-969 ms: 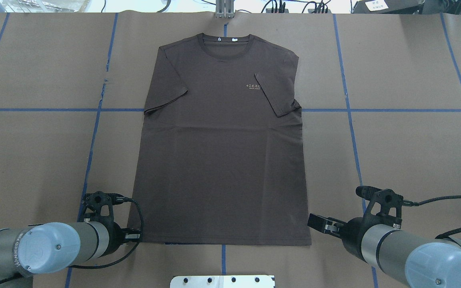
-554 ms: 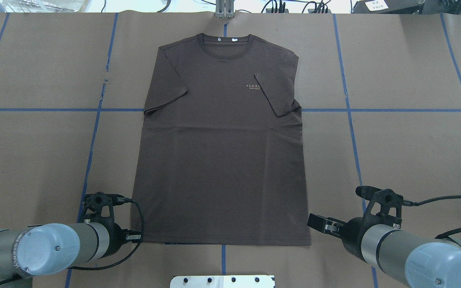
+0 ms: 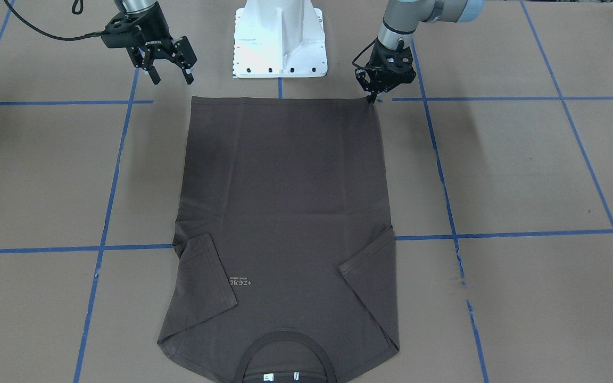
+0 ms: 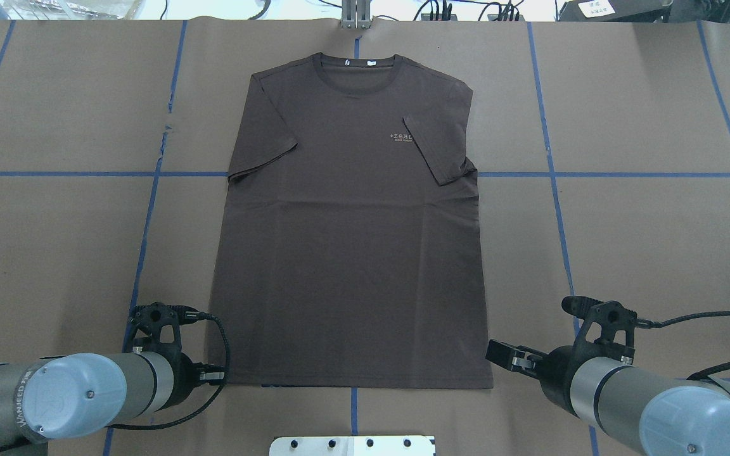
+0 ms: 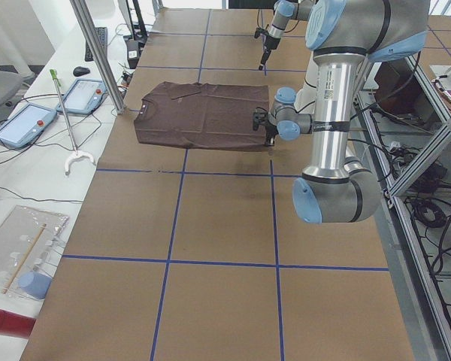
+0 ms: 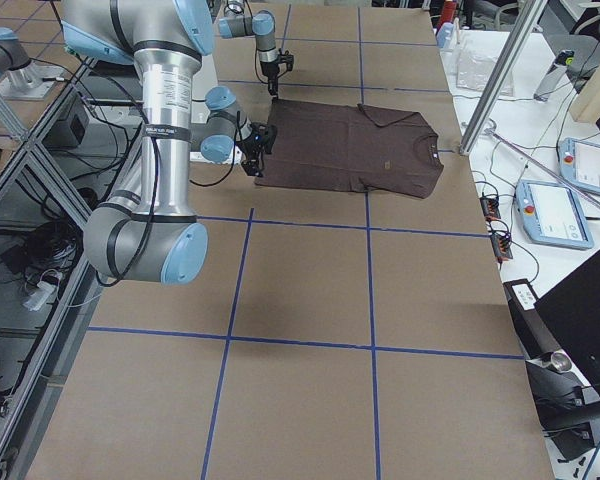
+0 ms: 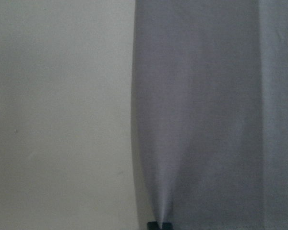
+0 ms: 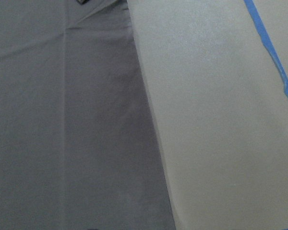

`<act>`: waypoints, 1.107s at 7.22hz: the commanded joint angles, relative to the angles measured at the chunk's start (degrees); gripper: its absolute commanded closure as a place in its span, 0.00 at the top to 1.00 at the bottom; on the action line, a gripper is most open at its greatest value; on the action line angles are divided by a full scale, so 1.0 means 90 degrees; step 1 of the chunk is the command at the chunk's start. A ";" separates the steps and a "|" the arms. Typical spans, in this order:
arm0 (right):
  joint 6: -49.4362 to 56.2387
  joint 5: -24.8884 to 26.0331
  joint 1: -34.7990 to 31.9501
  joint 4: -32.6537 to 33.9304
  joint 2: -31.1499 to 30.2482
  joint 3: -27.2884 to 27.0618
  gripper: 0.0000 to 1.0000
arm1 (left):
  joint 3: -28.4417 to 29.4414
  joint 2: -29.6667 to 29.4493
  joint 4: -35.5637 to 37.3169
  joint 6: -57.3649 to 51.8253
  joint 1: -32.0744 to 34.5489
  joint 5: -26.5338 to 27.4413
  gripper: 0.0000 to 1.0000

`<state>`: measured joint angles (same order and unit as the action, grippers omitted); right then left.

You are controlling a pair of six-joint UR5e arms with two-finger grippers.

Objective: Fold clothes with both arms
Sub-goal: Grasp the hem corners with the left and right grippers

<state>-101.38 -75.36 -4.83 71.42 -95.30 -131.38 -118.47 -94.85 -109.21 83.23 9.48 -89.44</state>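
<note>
My gripper will bring over the hem (image 3: pixel 279 99), which should hide most of the folded sleeves but leave the collar in view, as the body lies smooth and flat (image 3: pixel 288 172).
The dark brown T-shirt (image 4: pixel 346 253) lies flat and face up on the brown paper, collar away from the robot, with both sleeves folded in over the body. My left gripper (image 3: pixel 373 97) is shut on the hem corner on my left. In the left wrist view a crease in the cloth (image 7: pixel 206 120) runs down into the pinch. The left gripper also shows in the overhead view (image 4: pixel 213 375). My right gripper (image 3: pixel 173 80) is open and empty, just outside the other hem corner and clear of the cloth. The right wrist view shows the shirt's side edge (image 8: pixel 62 120).
The white pedestal base (image 3: pixel 280 40) stands just behind the hem. Blue tape lines (image 3: pixel 498 234) cross the paper-covered table (image 4: pixel 644 240). A metal post (image 5: pixel 98 56) stands near the collar end. Tablets (image 5: pixel 22 124) lie on the side bench.
The left arm has shifted very slightly upward. The shirt lies as before.
</note>
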 commanded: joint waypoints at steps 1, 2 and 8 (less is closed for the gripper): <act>-0.0268 0.0228 0.0136 0.0101 0.0178 0.0279 0.77 | -0.0001 -0.0105 0.0006 0.0000 0.0002 0.0006 0.00; -0.0259 0.0228 0.0156 0.0779 0.0643 0.0378 0.74 | -0.0001 -0.0116 0.0006 0.0000 0.0002 0.0006 0.00; -0.0718 0.0638 0.0400 0.0951 0.1108 0.1199 0.67 | -0.0001 -0.0233 -0.0014 -0.0078 0.0002 0.0386 0.00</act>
<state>-107.35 -70.10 -1.43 80.54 -84.89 -120.77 -118.47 -96.75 -109.30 82.58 9.49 -86.85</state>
